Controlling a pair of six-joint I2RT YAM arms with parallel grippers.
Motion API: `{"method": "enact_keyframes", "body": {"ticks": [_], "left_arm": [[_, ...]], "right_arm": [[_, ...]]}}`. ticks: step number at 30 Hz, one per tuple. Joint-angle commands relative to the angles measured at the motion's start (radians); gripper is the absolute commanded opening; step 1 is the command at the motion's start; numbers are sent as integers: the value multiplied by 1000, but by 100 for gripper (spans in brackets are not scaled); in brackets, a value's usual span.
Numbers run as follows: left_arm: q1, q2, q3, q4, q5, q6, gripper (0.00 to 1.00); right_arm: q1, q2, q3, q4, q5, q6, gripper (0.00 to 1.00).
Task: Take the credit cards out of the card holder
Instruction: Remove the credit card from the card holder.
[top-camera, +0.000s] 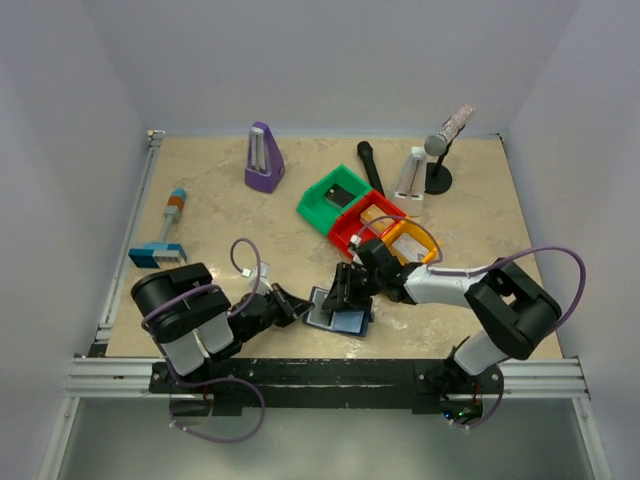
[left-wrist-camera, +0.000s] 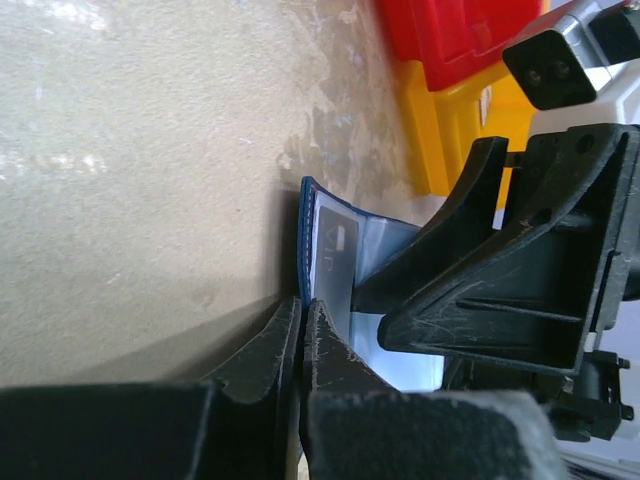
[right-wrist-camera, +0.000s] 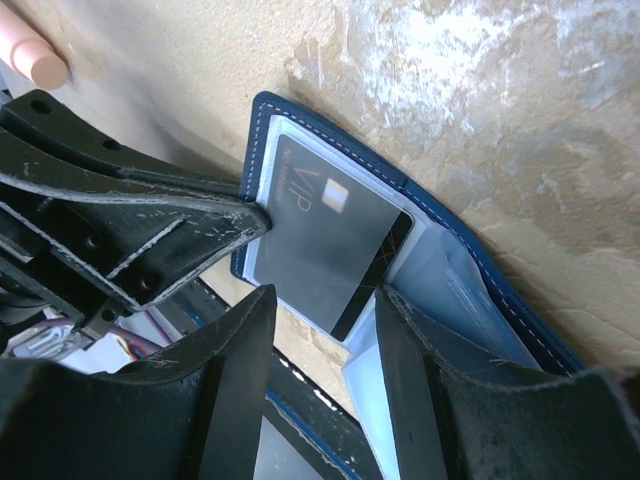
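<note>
The card holder slants up at its navy rim in the robot's left gripper (left-wrist-camera: 304, 236), so the robot should put it down flat, open the gripper and move back before gripping the card holder's rim anew (right-wrist-camera: 239, 262).
The navy card holder (top-camera: 330, 312) lies open near the table's front edge, its pale blue inner panels facing up. My left gripper (top-camera: 303, 308) is shut on its left edge; in the left wrist view the fingertips (left-wrist-camera: 303, 305) pinch the navy rim (left-wrist-camera: 306, 225). A dark grey credit card (right-wrist-camera: 320, 235) marked VIP sticks partly out of a pocket of the card holder (right-wrist-camera: 335, 140). My right gripper (right-wrist-camera: 325, 325) is open over it, the card's lower corner lying between the fingers without touching them. The same card (left-wrist-camera: 337, 258) shows in the left wrist view.
Green (top-camera: 334, 194), red (top-camera: 362, 222) and yellow (top-camera: 410, 240) bins stand just behind the right arm. Further back are a purple metronome (top-camera: 264, 158), a black handle (top-camera: 370, 165) and a microphone on a stand (top-camera: 445, 140). A blue-handled tool (top-camera: 165, 232) lies at the left.
</note>
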Motion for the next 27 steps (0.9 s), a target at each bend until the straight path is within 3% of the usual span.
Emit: {"method": "enact_keyframes", "body": {"ticks": [1, 12, 19, 27], "left_arm": [[-9, -55, -175, 247, 29, 52, 0], [-8, -200, -155, 180, -7, 55, 0], [-9, -262, -184, 149, -94, 13, 0], [-11, -175, -217, 246, -160, -62, 0]], "right_arm": [[5, -49, -27, -93, 55, -47, 50], [6, -201, 10, -153, 47, -52, 52], [6, -232, -60, 14, 29, 5, 52], [6, -236, -76, 127, 46, 36, 52]]}}
